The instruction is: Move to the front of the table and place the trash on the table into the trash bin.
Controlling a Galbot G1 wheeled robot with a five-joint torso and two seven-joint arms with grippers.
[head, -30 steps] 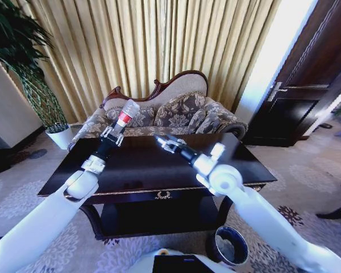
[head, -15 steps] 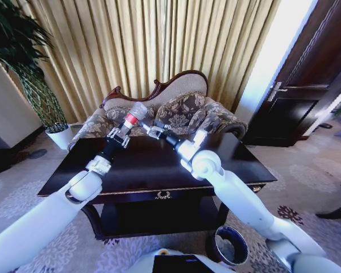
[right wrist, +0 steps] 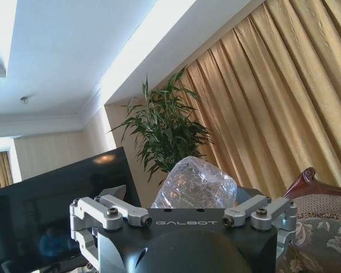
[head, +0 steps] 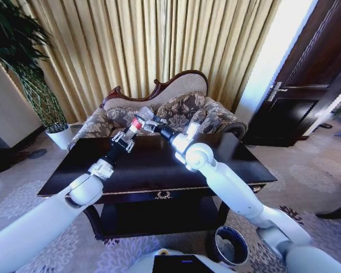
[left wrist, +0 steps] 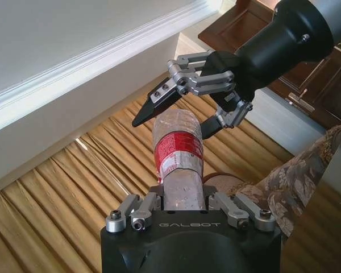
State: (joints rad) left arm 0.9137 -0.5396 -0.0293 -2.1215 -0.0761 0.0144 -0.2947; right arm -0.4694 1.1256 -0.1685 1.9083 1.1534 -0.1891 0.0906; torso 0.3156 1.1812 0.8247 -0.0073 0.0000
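The crumpled end (right wrist: 196, 185) is see-through. That means the clear plastic bottle (head: 137, 123) should be empty and stay dented when I carry it.
My left gripper (head: 125, 139) is shut on the trash, a clear plastic bottle (head: 138, 120) with a red label, and holds it up over the far left part of the dark table (head: 159, 170). In the left wrist view the bottle (left wrist: 178, 153) sticks out of the left gripper (left wrist: 182, 203), and the right gripper (left wrist: 182, 111) stands open with a finger on each side of the bottle's far end. In the head view the right gripper (head: 152, 125) meets that end. The right wrist view has the bottle's crumpled clear end (right wrist: 198, 183) between the fingers of the right gripper (right wrist: 196, 196). The dark round trash bin (head: 229, 245) stands on the carpet near the table's front right.
A patterned sofa (head: 170, 114) stands behind the table, with gold curtains (head: 148, 45) beyond it. A potted plant in a white pot (head: 59, 135) is at the left. A dark door (head: 301, 96) is at the right. Carpet lies around the table.
The right gripper has swung left and up from over the table to the bottle's far end. The left arm has carried the bottle a little to the right.
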